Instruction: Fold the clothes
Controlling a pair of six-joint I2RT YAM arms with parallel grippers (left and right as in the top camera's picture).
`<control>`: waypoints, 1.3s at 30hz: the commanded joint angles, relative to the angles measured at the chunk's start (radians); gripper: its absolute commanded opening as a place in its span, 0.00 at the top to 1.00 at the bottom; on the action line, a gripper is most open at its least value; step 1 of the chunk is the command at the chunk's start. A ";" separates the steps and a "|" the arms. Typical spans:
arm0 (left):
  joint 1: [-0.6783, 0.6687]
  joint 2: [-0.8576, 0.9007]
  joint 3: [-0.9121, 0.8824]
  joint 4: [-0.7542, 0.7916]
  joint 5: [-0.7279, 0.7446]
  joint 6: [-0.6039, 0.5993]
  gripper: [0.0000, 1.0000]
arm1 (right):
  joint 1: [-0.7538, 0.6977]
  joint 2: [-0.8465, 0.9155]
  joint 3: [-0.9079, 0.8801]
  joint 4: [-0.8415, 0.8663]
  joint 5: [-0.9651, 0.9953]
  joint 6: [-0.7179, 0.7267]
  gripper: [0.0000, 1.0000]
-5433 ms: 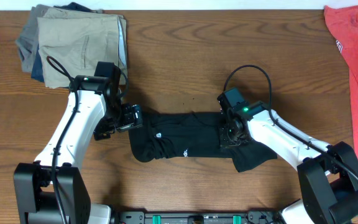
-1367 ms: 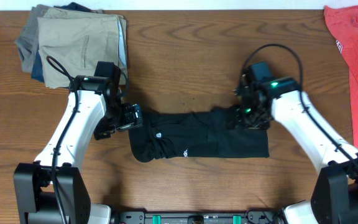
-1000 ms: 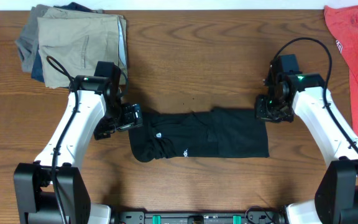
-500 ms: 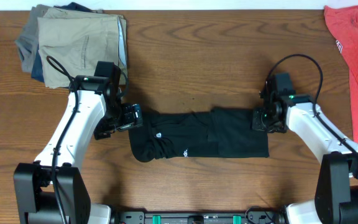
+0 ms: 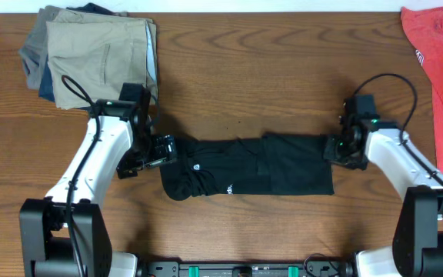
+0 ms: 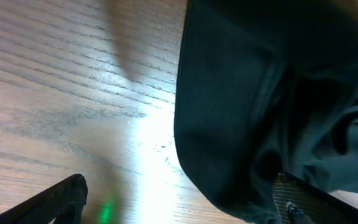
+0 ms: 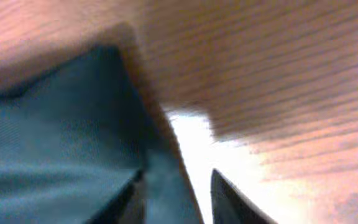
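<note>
The black garment's logo end bulges [image 5: 178, 189] out beyond the garment's front edge, so next my left gripper returns to the logo end's rear corner [image 5: 180, 144] and makes that end straight before folding.
The black garment [image 5: 244, 165] lies folded into a long strip across the middle of the table, its small white logo [image 5: 198, 165] near the left end. My left gripper [image 5: 162, 148] is at the strip's left end. In the left wrist view its fingers [image 6: 179, 190] are spread wide over the garment's rounded edge [image 6: 260, 93], touching nothing. My right gripper [image 5: 335, 148] is at the strip's upper right corner. In the right wrist view its fingers [image 7: 176, 190] straddle the cloth's edge [image 7: 61, 124], with bare table showing between them.
A stack of folded tan, grey and blue trousers [image 5: 91, 50] lies at the back left. A red-coral shirt [image 5: 441, 54] lies at the far right edge. Wooden table [image 5: 244, 77] surrounds the garment.
My right gripper spread the garment's right part flat, swung out to the right, then settled at the strip's upper right corner. My left gripper has dipped slightly at the left end.
</note>
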 commanded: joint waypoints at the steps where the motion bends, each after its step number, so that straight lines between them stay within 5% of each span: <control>1: 0.002 -0.003 -0.027 0.019 -0.005 0.002 0.04 | -0.011 -0.016 0.118 -0.051 -0.090 0.004 0.40; 4: 0.002 -0.003 -0.036 0.037 0.003 0.009 0.04 | -0.011 -0.016 0.188 -0.117 -0.089 -0.004 0.02; 5: 0.002 -0.003 -0.036 0.044 0.021 0.037 0.04 | -0.011 -0.016 0.206 -0.130 -0.089 -0.017 0.01; 15: 0.083 -0.003 -0.036 0.107 0.308 0.196 0.04 | -0.126 -0.016 0.246 -0.145 0.013 -0.045 0.01; 39: 0.183 0.229 -0.061 0.119 0.421 0.326 0.04 | -0.232 -0.016 0.246 -0.221 0.005 -0.045 0.01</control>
